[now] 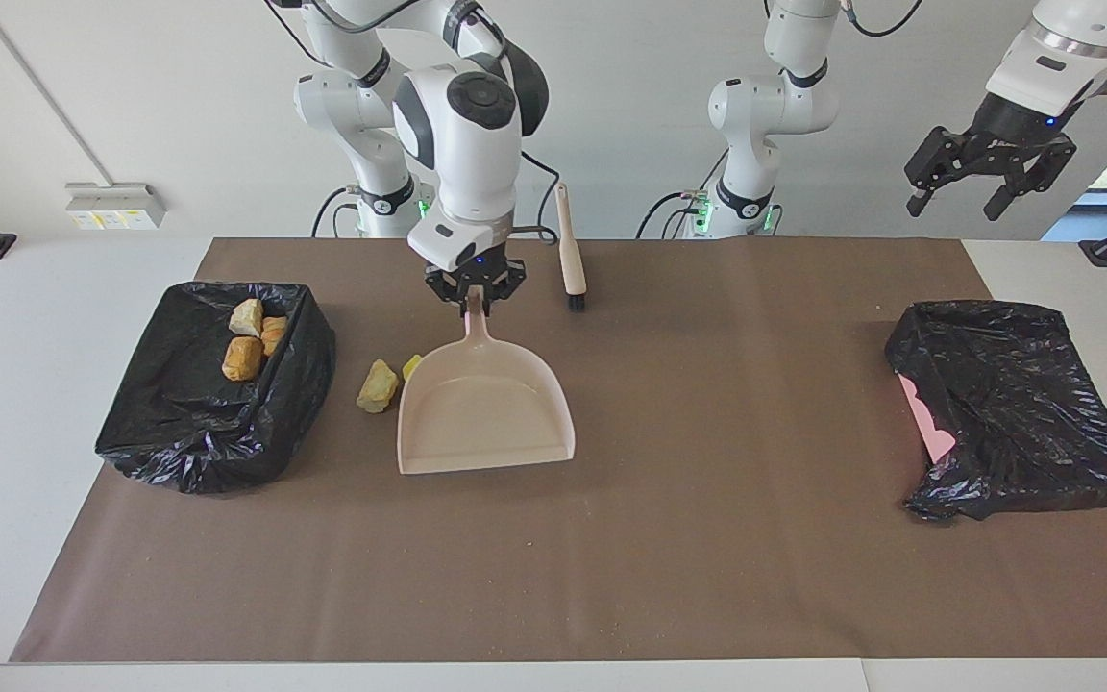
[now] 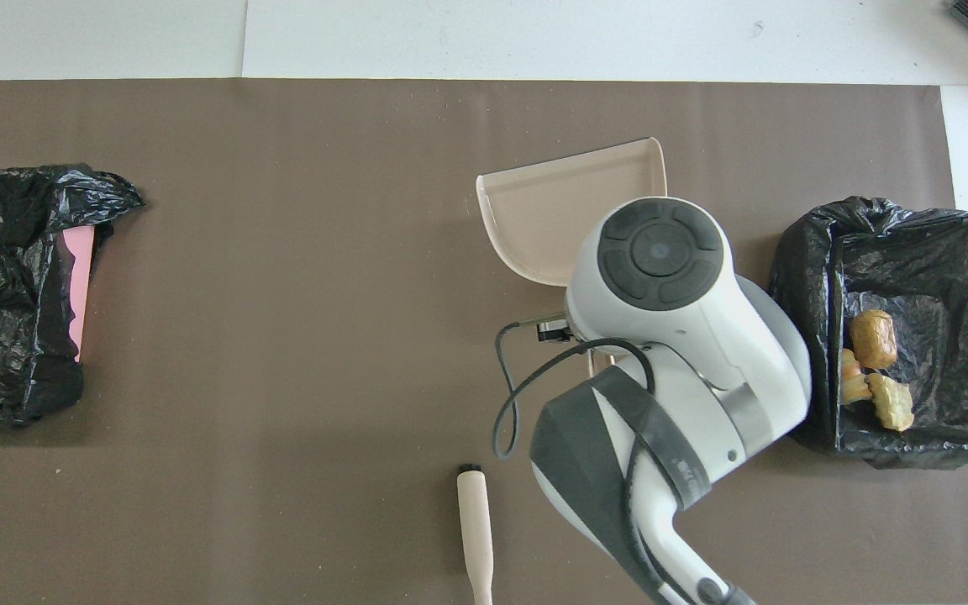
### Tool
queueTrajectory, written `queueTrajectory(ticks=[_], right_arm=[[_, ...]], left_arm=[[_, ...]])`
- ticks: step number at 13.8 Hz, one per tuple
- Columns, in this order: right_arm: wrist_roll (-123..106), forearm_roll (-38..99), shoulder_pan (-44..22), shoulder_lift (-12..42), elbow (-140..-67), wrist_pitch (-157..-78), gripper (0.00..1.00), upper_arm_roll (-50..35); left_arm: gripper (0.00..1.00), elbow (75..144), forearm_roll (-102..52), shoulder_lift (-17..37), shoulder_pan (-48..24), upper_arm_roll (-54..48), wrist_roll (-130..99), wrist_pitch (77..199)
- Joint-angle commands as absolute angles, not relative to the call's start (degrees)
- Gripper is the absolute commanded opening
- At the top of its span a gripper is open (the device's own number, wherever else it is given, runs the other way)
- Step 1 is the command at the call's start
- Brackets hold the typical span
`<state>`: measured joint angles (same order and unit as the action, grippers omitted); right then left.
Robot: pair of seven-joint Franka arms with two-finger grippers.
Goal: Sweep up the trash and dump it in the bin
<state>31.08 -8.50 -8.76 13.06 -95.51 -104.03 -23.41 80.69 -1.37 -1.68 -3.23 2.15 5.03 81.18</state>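
The empty beige dustpan (image 1: 486,409) is level and the middle of the mat (image 1: 621,461) is clear. My right gripper should keep going there and let go of the dustpan once it lies flat.
My right gripper (image 1: 474,294) is shut on the handle of the beige dustpan (image 1: 486,408). The pan is level, held well above the mat, its open mouth pointing away from the robots; in the overhead view the dustpan (image 2: 568,202) sticks out from under the right arm. Beside it lies a tan lump of trash (image 1: 377,386) and a sliver of yellow sponge (image 1: 411,366); the pan hides the sponges' spot. The black-bagged bin (image 1: 188,452) at the right arm's end holds three pieces (image 1: 242,358) (image 2: 873,338). My left gripper (image 1: 986,187) hangs open, high over its own end.
A beige hand brush (image 1: 570,250) (image 2: 474,525) lies on the brown mat close to the robots, near the middle. A second black-bagged container (image 1: 1015,413) (image 2: 13,294) with a pink patch showing sits at the left arm's end. Fine crumbs dot the mat.
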Motion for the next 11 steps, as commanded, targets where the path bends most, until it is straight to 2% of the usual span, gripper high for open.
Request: queueTrajectory(ticks=[1,4,6,10,11], right_arm=[[41.62,-7.29,-13.78,24.93,-81.68,-104.49,0.0,-23.12],[47.88,-6.07,-18.7,31.27,-80.68,-112.73,0.0,-23.03],[48.52,-6.06,-19.16,34.09,-80.95,-116.09,0.0,-23.12],[47.81,-5.98,-18.37,33.4,-83.67,-115.93,0.01,-23.12],[47.73,-6.06,-18.28,32.96,-84.8,-116.1,0.03,-23.12]], left_arm=[[1.0,82.09,-0.35,-2.9,-2.81,1.76,5.98,80.25],[1.0,82.09,-0.53,-2.9,-2.81,1.76,5.63,80.42],[1.0,82.09,-0.53,-2.9,-2.72,1.76,5.63,80.42],[1.0,82.09,-0.53,-2.9,-2.81,1.76,5.62,80.42],[1.0,82.09,-0.53,-2.9,-2.81,1.76,5.54,80.42]])
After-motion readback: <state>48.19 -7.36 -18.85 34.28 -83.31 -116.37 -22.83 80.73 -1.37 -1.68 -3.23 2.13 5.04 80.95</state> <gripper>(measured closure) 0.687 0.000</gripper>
